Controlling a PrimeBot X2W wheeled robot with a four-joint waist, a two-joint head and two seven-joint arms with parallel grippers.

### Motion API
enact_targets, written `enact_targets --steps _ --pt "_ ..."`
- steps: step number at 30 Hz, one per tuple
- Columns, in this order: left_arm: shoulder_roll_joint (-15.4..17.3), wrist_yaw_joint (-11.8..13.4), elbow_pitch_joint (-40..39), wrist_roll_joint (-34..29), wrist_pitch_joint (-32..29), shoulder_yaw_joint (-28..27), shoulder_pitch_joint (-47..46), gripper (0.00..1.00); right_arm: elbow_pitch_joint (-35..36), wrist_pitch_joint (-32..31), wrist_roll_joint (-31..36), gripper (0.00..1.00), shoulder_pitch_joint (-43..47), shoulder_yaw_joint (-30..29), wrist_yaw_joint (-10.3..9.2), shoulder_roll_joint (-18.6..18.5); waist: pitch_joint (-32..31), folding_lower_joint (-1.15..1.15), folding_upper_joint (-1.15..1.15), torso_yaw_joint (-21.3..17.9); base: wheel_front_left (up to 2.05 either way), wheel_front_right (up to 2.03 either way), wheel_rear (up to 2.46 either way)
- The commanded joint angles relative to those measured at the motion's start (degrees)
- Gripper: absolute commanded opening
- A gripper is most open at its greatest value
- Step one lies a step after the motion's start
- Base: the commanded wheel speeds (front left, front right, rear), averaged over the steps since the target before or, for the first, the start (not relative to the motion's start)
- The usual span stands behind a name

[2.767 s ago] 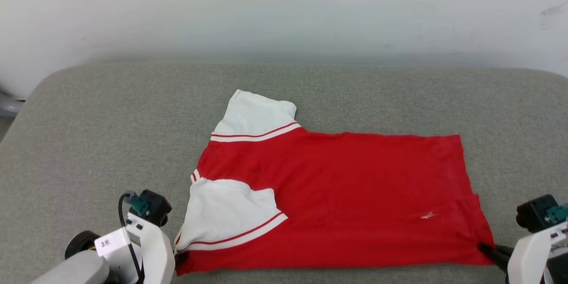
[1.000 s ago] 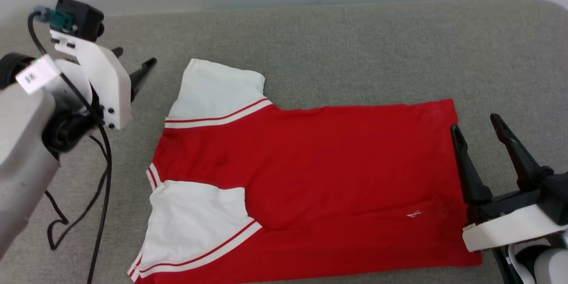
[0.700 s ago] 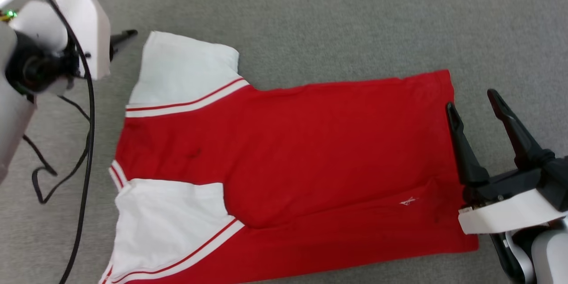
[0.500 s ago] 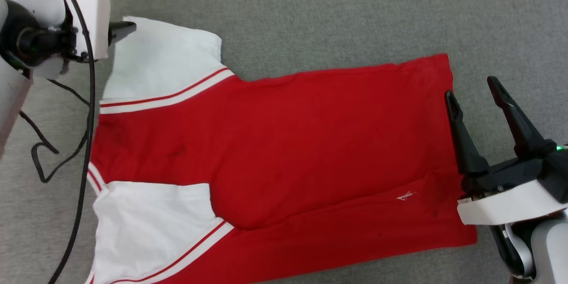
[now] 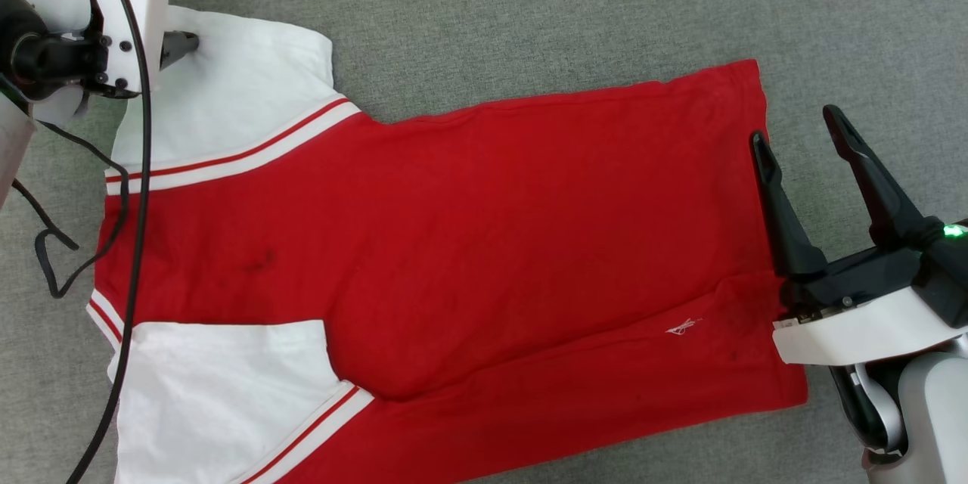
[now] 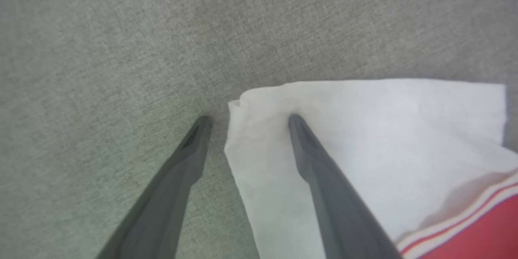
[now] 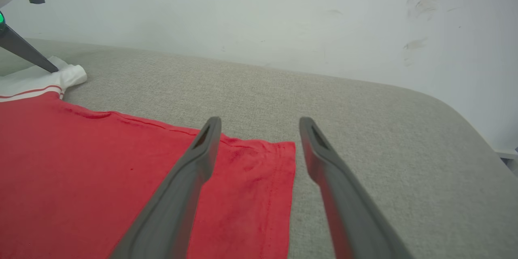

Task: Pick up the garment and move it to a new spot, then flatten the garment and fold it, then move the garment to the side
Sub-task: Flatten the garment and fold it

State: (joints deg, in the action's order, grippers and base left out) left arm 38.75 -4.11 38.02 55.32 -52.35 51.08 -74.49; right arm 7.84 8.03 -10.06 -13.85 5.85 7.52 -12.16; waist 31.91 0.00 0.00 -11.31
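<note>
The garment is lying with its plain red side point(image 5: 544, 212) up. I expect black print hidden underneath to show when I fold the far sleeve point(image 5: 240, 76) over.
The garment point(image 5: 469, 242) lies on the grey cushion point(image 5: 544, 0), plain red side up, with its near side folded over and both white sleeves at the left. My left gripper point(image 6: 249, 118) is open and straddles the outer corner of the far sleeve point(image 6: 364, 129): one finger rests on the white cloth, the other on the bare cushion. In the head view its dark fingertip point(image 5: 181, 42) touches that sleeve. My right gripper point(image 5: 794, 128) is open above the garment's hem at the right. Its inner finger is over the red cloth, the outer one over the cushion, and the hem's far corner point(image 7: 283, 149) lies between them.
A black cable point(image 5: 45, 265) hangs from my left arm over the cushion at the left. A pale wall point(image 7: 243, 8) stands behind the cushion. The cushion's rounded edge point(image 7: 465, 117) falls away at the far right.
The head camera has tipped down and closer, so the whole picture has shifted. My left gripper has come from the near sleeve onto the far sleeve's corner. My right gripper has opened by the hem.
</note>
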Motion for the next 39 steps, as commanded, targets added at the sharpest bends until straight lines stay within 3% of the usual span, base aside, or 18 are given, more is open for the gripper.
enact_targets --steps 1,2,8,15,22,29,34,39 --pt "-0.22 -0.27 1.30 0.23 -1.14 1.15 2.46 0.55 -0.06 0.22 -0.24 1.00 -0.49 -0.16 -0.07 -0.28 0.02 0.00 0.00 0.04 0.00 0.00 0.00" --pt "-0.36 -0.20 1.40 0.53 -1.12 1.01 2.87 0.00 -0.09 0.22 -0.28 1.00 -0.62 -0.26 -0.07 -0.30 0.01 0.00 0.00 0.08 0.00 0.00 0.00" --pt "-0.25 -0.92 0.94 -0.35 1.48 1.33 3.21 0.00 0.03 -0.33 -0.81 1.00 -1.54 -1.46 -0.07 -0.27 -0.85 0.00 0.00 0.70 0.00 0.00 0.00" --pt "-1.98 -2.10 -0.83 -0.65 7.23 1.18 2.54 0.00 0.14 -5.69 -2.04 1.00 -3.56 -4.13 -0.07 -4.14 -4.35 0.00 0.00 2.82 0.00 0.00 0.00" --pt "-3.46 -3.06 -4.09 -1.81 11.42 3.79 4.07 0.00 -1.64 -20.71 -8.38 1.00 -8.89 -2.92 -0.07 -13.82 -7.56 0.00 0.00 5.84 0.00 0.00 0.00" --pt "-5.04 -3.26 -6.64 -1.52 14.38 5.89 4.20 0.00 -5.79 -40.85 -18.83 1.00 -16.24 4.55 -0.07 -24.97 -8.83 0.00 0.00 8.34 0.00 0.00 0.00" --pt "-5.93 -3.29 -8.61 -0.95 16.00 7.43 3.42 0.00 -9.25 -53.23 -25.30 1.00 -21.08 10.01 -0.07 -28.07 -8.70 0.00 0.00 9.97 0.00 0.00 0.00" --pt "-6.22 -3.29 -10.31 -0.88 17.20 9.26 2.19 0.00 -13.44 -58.35 -25.69 1.00 -25.35 14.88 -0.07 -29.10 -7.65 0.00 0.00 11.65 0.00 0.00 0.00"
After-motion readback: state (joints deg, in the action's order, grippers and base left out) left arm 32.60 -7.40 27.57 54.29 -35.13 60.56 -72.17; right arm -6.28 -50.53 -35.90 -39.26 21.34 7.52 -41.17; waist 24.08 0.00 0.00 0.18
